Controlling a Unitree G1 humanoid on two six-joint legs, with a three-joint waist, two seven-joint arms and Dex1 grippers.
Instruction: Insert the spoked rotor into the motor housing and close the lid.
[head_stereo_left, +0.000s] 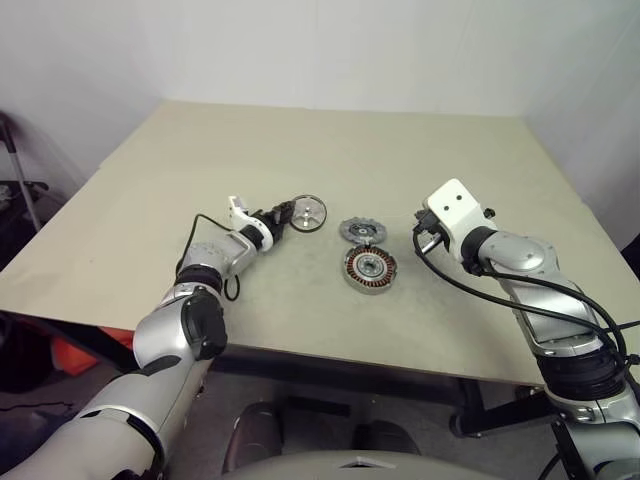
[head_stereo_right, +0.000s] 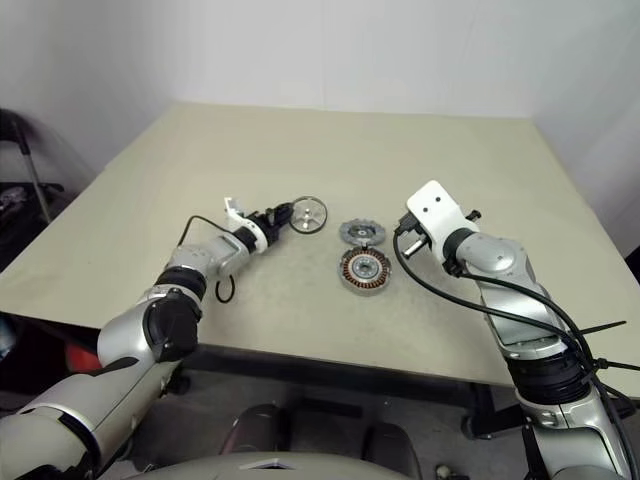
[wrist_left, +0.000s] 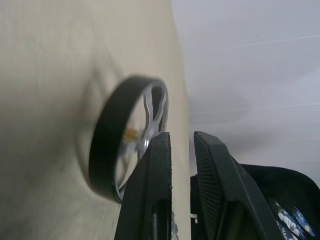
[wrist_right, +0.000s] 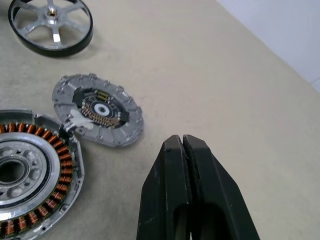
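Note:
I should open my left gripper's fingers, because the spoked rotor's black rim (wrist_left: 107, 144) is outside their narrow gap. I should then put the fingers on both sides of the rim's near edge (wrist_left: 116, 194) before I lift the rotor.
My left gripper (head_stereo_left: 287, 213) is at the near edge of the spoked rotor (head_stereo_left: 309, 213), a black-rimmed disc with silver spokes. The rotor lies flat on the table, not held. In the left wrist view the black rim (wrist_left: 107, 150) stands beside my fingers (wrist_left: 150, 190). The lid (head_stereo_left: 362, 232), a grey notched disc, lies flat to the right of the rotor. The motor housing (head_stereo_left: 369, 268), with copper windings, sits just in front of the lid and touches it. My right gripper (wrist_right: 182, 140) hangs shut and empty to the right of both.
The beige table (head_stereo_left: 330, 140) stretches wide behind and to both sides of the parts. Its front edge (head_stereo_left: 330, 352) runs close below the housing. Black cables (head_stereo_left: 470, 285) trail from my right wrist over the table's front right part.

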